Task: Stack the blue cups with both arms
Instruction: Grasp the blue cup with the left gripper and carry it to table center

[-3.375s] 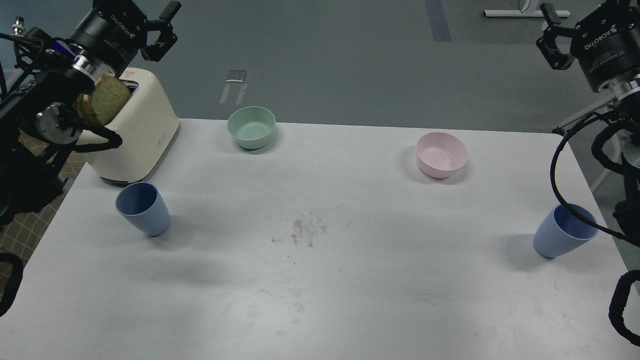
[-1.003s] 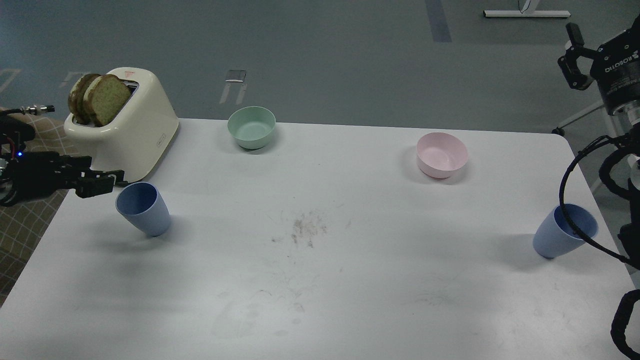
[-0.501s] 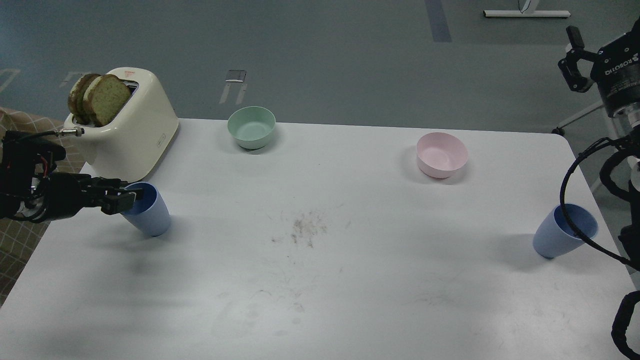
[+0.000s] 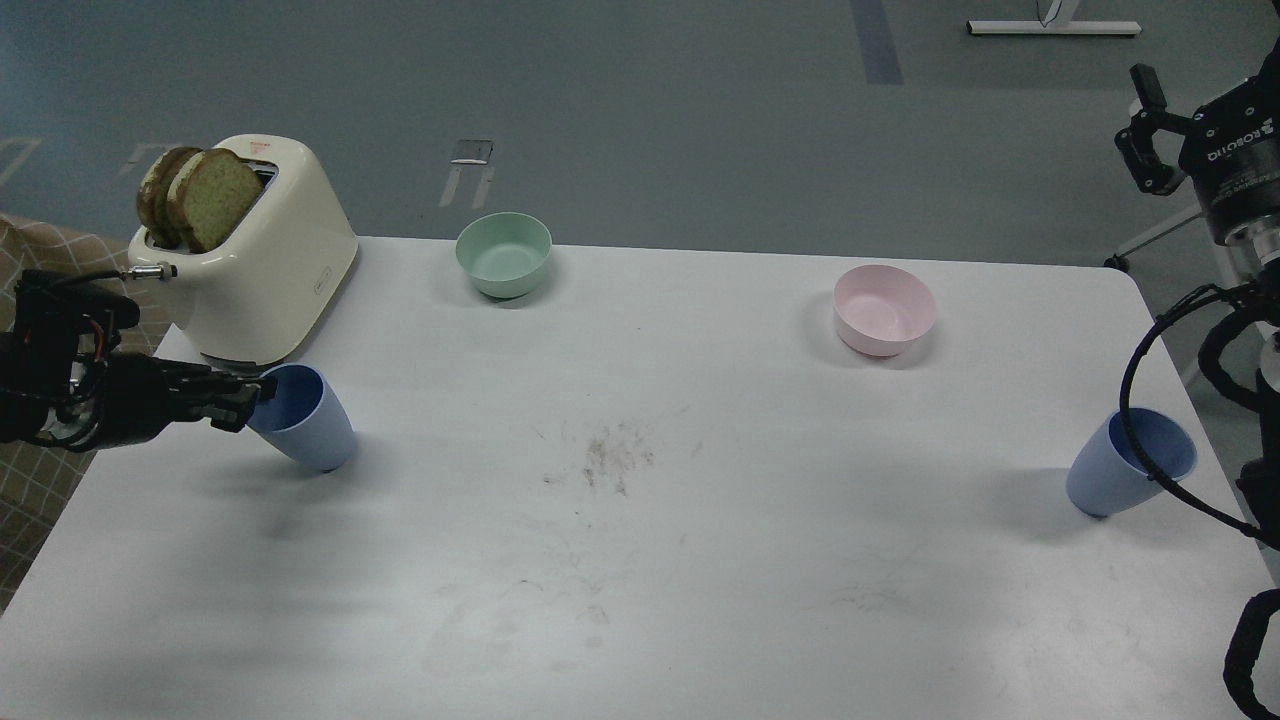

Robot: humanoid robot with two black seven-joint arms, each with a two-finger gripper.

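Note:
The blue cup [image 4: 1130, 463] narrows only slightly toward its base [image 4: 1094, 500], so the blue cup will sink only partway into the other when I lower it.
Two blue cups stand on the white table [image 4: 700, 520]. The left blue cup [image 4: 308, 425] is in front of the toaster and tilts left. My left gripper [image 4: 252, 394] comes in level from the left and its fingertips touch that cup's rim. The fingers are dark and overlap, so I cannot tell their state. The right blue cup [image 4: 1115, 475] stands near the table's right edge with my right arm's cable hanging across its mouth. My right gripper [image 4: 1138, 125] is high at the upper right, far above that cup, open and empty.
A cream toaster [image 4: 265, 275] with two slices of bread [image 4: 200, 205] stands at the back left, just behind the left cup. A mint-green bowl [image 4: 503, 255] and a pink bowl [image 4: 885, 310] stand at the back. My right arm's cables [image 4: 1140, 400] hang by the right edge.

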